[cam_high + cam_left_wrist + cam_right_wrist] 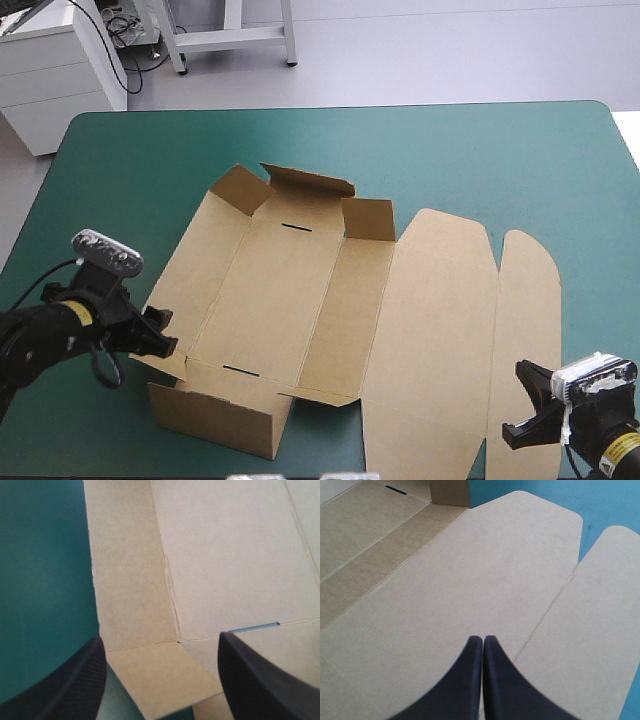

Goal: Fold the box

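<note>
The box's side [198,270] will swing up and the box's base will tilt up with it when I lift, because the side is joined to the base along a long crease [222,280].
The brown box [300,300] lies opened out mid-table. Its far end wall and two corner flaps [305,200] stand up, and a near end wall [215,415] is raised at the near left. The lid [440,320] and its tuck flap [530,330] lie flat to the right. My left gripper [158,335] sits at the box's left edge, open. In the left wrist view the left gripper [160,637] straddles the left side panel [130,580] and a small corner flap [160,675]. My right gripper [528,405] is shut over the lid's near end; in its own view the right gripper [483,639] rests above the lid panel [460,580].
Bare teal-green cover [480,150] runs along the far side and left of the box [40,570]. A slot [254,627] is cut in the base near the left gripper. A white drawer cabinet [55,75] stands beyond the far left corner.
</note>
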Robot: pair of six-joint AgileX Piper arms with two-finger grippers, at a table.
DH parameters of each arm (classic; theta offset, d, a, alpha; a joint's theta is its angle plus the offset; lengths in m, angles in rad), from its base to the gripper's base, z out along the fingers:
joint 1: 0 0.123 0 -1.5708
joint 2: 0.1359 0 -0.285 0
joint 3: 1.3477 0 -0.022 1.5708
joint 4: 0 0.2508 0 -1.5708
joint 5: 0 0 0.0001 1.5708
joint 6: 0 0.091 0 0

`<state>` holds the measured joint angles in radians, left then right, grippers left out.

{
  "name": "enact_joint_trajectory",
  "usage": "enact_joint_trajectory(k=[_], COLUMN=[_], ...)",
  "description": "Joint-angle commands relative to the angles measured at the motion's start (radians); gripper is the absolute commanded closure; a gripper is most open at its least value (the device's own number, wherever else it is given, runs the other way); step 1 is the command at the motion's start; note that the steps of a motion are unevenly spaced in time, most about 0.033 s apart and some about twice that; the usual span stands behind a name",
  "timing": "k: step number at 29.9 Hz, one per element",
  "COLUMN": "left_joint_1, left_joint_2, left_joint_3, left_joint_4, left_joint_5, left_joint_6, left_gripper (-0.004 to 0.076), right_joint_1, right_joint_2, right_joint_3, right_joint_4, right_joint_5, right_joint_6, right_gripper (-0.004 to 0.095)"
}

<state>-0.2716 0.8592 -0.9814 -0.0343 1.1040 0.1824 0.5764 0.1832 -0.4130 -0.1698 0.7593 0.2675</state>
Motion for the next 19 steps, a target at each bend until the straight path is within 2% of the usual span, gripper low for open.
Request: enact_joint_trajectory(k=[1,10,16,19], left_joint_1=[-0.001,0.039,0.265,0.379], left_joint_2=[0.111,0.383,0.489,0.536], left_joint_3=[-0.088,-0.218,-0.264,-0.264], left_joint_4=[0.016,0.087,-0.18,-0.324], left_joint_5=[-0.027,0.06,0.076,0.126], left_joint_6=[0.011,0.042,0.249,0.384], left_gripper=[0.0269,0.0269,0.0269,0.0269], right_joint_1=[-0.005,-0.005,-0.005,-0.005], right_joint_2=[0.01,0.01,0.01,0.01], right_joint_3=[-0.025,-0.025,-0.025,-0.025], right_joint_4=[-0.007,-0.005,-0.005,-0.005], right_joint_5=[-0.073,-0.073,-0.073,-0.073], right_joint_6=[-0.009,-0.013,-0.013,-0.013], right_gripper=[0.0922,0.0923,0.0923,0.0923])
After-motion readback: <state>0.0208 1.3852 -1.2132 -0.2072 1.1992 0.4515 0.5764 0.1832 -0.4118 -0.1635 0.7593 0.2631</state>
